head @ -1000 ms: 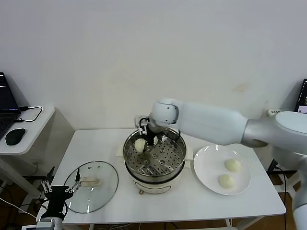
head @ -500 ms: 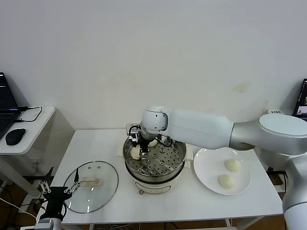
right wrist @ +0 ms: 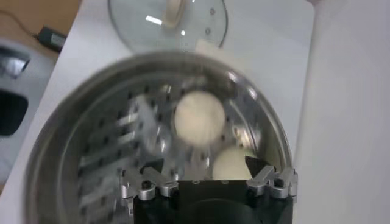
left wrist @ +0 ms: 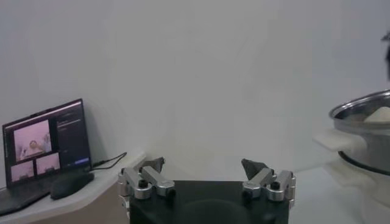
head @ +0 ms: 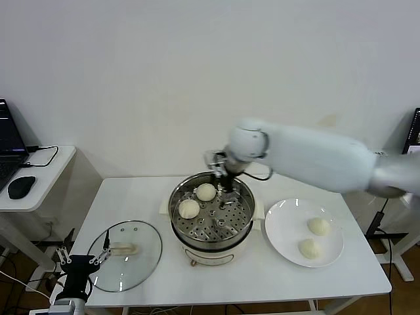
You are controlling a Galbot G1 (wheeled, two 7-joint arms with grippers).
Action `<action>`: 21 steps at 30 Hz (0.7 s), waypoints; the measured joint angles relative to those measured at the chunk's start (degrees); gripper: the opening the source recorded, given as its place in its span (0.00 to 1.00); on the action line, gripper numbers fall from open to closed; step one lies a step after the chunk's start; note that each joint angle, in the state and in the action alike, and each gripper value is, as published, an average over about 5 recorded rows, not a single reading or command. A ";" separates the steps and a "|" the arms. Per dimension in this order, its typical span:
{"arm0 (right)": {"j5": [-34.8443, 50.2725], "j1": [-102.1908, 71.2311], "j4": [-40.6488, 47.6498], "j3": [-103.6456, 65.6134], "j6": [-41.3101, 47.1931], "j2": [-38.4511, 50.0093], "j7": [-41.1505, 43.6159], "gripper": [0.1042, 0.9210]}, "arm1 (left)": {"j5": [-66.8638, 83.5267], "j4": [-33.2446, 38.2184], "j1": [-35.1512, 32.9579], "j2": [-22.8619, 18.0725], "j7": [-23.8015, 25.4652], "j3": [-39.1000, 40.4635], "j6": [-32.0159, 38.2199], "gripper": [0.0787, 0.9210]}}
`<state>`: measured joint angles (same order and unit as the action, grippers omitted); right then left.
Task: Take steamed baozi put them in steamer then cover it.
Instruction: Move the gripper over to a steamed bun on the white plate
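Observation:
My right gripper is to keep heading toward the plate (head: 304, 233), as the front baozi (head: 309, 249) on the white plate lies clear of its neighbour, and close around that baozi.
The steel steamer (head: 248, 220) stands on its white pot base at the table's middle. Two baozi lie in it, one at the back (head: 206, 191) and one at the left (head: 189, 209). Two more baozi (head: 319, 226) (head: 308, 248) lie on the white plate (head: 282, 226) to its right. My right gripper (head: 225, 181) hangs open and empty over the steamer's far rim. In the right wrist view the open gripper (right wrist: 204, 163) is above both buns (right wrist: 199, 117) (right wrist: 234, 164). The glass cover (head: 125, 254) lies flat on the table at the left. My left gripper (head: 82, 260) is parked open off the table's front left corner.
A side desk at the far left holds a laptop (left wrist: 42, 143) and a mouse (head: 21, 186). The left wrist view shows the steamer's side (left wrist: 365, 119) far off. The wall runs close behind the table. The plate sits near the table's right edge.
My right gripper lowered a baozi into the steamer's left side, let it go, then lifted and moved back and right to the far rim. The left arm has not moved.

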<state>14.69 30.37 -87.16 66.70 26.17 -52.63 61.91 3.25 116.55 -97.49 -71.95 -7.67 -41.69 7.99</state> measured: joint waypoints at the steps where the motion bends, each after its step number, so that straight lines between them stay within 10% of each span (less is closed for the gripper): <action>1: -0.89 -0.10 -1.00 -0.25 -0.81 2.07 0.65 0.88 | -0.07 0.03 -0.07 0.03 0.00 0.08 0.00 0.88; 21: -20.13 -26.91 -7.54 -19.71 -11.53 28.62 2.77 0.88 | -1.33 0.70 -1.99 -0.31 -0.10 0.01 0.32 0.88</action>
<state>-5.44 3.46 -94.70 46.99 14.64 -24.00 64.68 1.91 117.25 -99.48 -72.26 -7.77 -41.68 8.31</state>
